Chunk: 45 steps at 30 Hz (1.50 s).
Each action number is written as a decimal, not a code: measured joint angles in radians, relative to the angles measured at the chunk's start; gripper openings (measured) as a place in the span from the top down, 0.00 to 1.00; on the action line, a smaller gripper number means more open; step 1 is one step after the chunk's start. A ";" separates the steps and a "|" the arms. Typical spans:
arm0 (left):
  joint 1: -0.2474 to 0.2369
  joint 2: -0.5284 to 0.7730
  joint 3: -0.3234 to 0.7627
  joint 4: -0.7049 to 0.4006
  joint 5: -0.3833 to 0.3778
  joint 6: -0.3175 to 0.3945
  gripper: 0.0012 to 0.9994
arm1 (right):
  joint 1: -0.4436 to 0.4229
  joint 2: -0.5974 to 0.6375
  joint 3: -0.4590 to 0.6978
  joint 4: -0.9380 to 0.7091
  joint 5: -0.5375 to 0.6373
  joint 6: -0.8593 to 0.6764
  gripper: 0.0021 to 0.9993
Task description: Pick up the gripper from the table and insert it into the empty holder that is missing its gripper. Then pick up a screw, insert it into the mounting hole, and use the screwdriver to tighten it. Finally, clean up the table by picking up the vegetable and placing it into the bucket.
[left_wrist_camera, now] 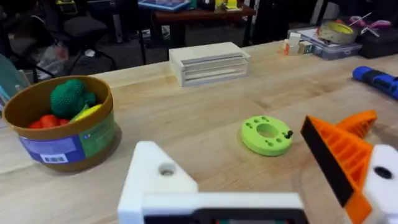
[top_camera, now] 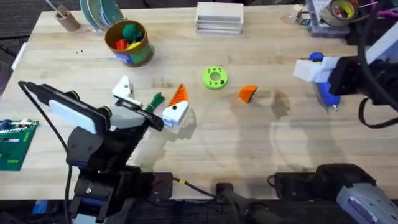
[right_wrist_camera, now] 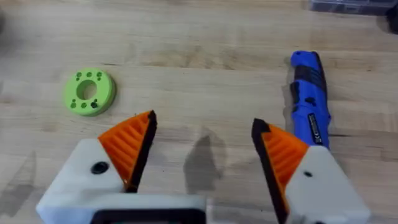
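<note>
My gripper will insert the orange gripper, and the orange gripper should stay in the empty holder even before it is screwed in, because the matching orange ribbed pad fits snugly in its white finger.
The loose orange gripper lies on the table right of centre. My left gripper is open. One of its fingers is the bare white empty holder; the other carries an orange ribbed pad. A green bundle lies on the table between these fingers. Beyond them sits a green disc with a dark screw on it. My right gripper hangs open over the blue screwdriver. The bucket stands at the back left.
In the bucket are a green ball toy and red and yellow pieces. A white slatted box sits at the back centre. A brown cup and plates stand at the back left, a tape roll back right, a green board left.
</note>
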 joint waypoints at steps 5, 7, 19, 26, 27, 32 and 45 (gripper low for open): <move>0.000 0.001 0.000 0.000 0.000 0.000 0.01 | 0.000 0.000 0.000 0.000 0.000 0.000 0.01; 0.000 0.001 0.000 0.000 0.000 0.000 0.01 | 0.000 0.000 0.000 0.000 0.000 0.000 0.01; 0.000 0.001 0.000 0.000 0.000 0.000 0.01 | 0.000 0.000 0.000 0.000 0.000 0.000 0.01; 0.000 0.001 0.000 0.001 0.000 0.000 0.01 | 0.000 0.000 0.000 0.000 0.000 0.000 0.01; 0.000 0.001 0.000 0.001 0.000 0.000 0.01 | 0.000 0.000 0.000 0.000 0.000 0.000 0.01; 0.000 0.001 0.000 0.001 0.000 0.000 0.01 | 0.000 0.000 0.000 0.000 0.000 0.000 0.01; 0.000 0.001 0.000 0.001 0.040 0.000 0.01 | 0.000 0.000 0.000 0.000 0.000 0.000 0.01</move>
